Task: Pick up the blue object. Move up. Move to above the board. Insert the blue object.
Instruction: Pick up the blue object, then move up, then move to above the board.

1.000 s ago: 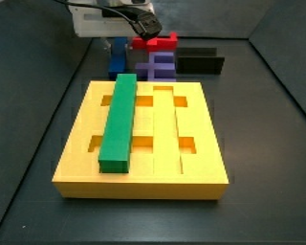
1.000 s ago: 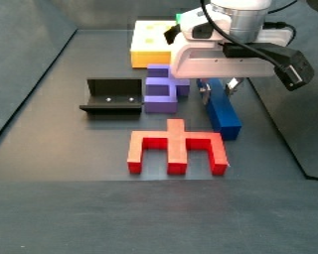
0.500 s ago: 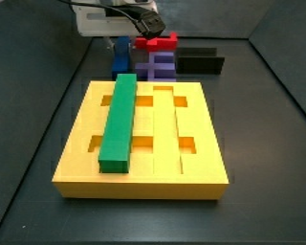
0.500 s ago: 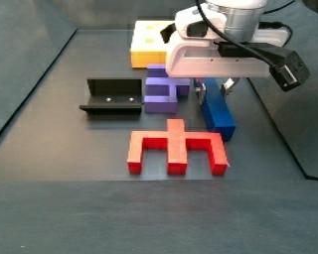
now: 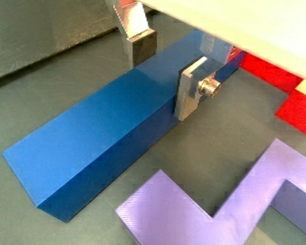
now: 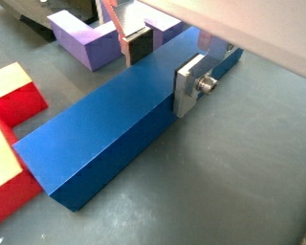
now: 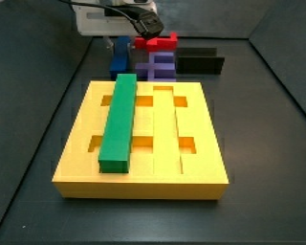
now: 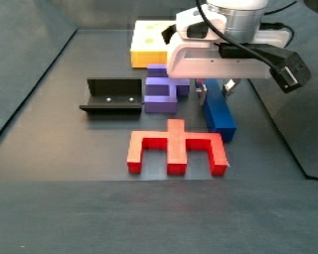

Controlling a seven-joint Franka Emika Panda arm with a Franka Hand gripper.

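Observation:
The green bar sticks up above its groove, so I expect the blue object to stay partly above the board too when I put it in.
The blue object is a long dark blue bar lying flat on the floor beside the purple block; it also shows in the other wrist view and in both side views. My gripper is low over the middle of it, its silver fingers standing on either side of the bar, closed on it, one finger against each side. In the side views the gripper is beyond the board's far edge. The yellow grooved board carries a green bar in one groove.
A purple block lies close beside the blue bar. A red comb-shaped piece lies near one end of the blue bar. The dark fixture stands past the purple block.
The gripper has shifted a little sideways over the last second. The bar has shifted a little with the gripper; the other pieces have not moved.

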